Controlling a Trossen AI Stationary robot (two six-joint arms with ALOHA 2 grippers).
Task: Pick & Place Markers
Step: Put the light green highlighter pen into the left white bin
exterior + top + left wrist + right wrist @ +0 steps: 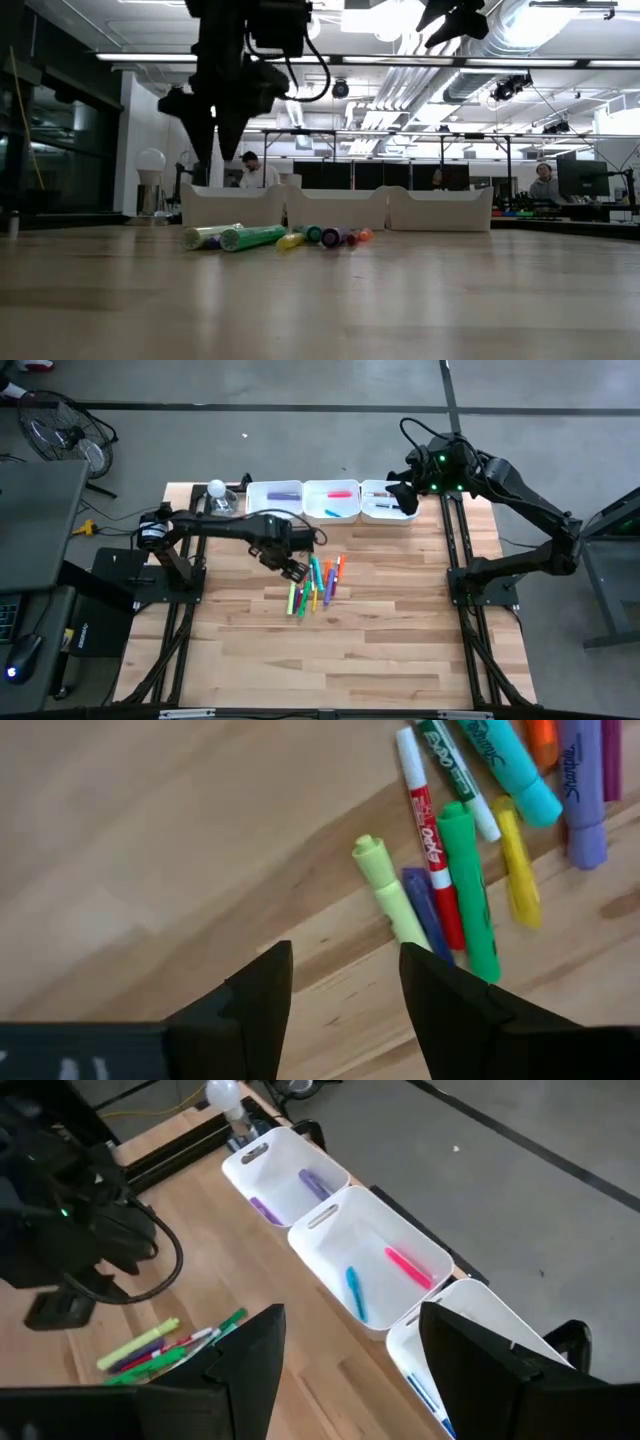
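Observation:
The light green marker is at the pile's edge beside open wood [273, 600]. My left gripper should go on down until its fingers are on both sides of the marker's body [292, 594] before they close.
A loose pile of markers [316, 584] in green, yellow, orange, red, purple and blue lies flat on the table's middle [280, 237] [470, 870] [165, 1350]. My left gripper [292, 567] [215, 135] [345, 965] hangs open above the wood just left of the pile, touching nothing; a light green marker [385, 885] is closest to it. My right gripper [405, 496] [455, 20] [350, 1330] is open and empty, high over the right-hand tray [388, 503].
Three white trays stand in a row at the far edge: the left one [275, 498] holds purple markers, the middle one [332, 500] a pink and a blue one, the right one blue ones. A light bulb [217, 490] stands left of them. People sit beyond the table.

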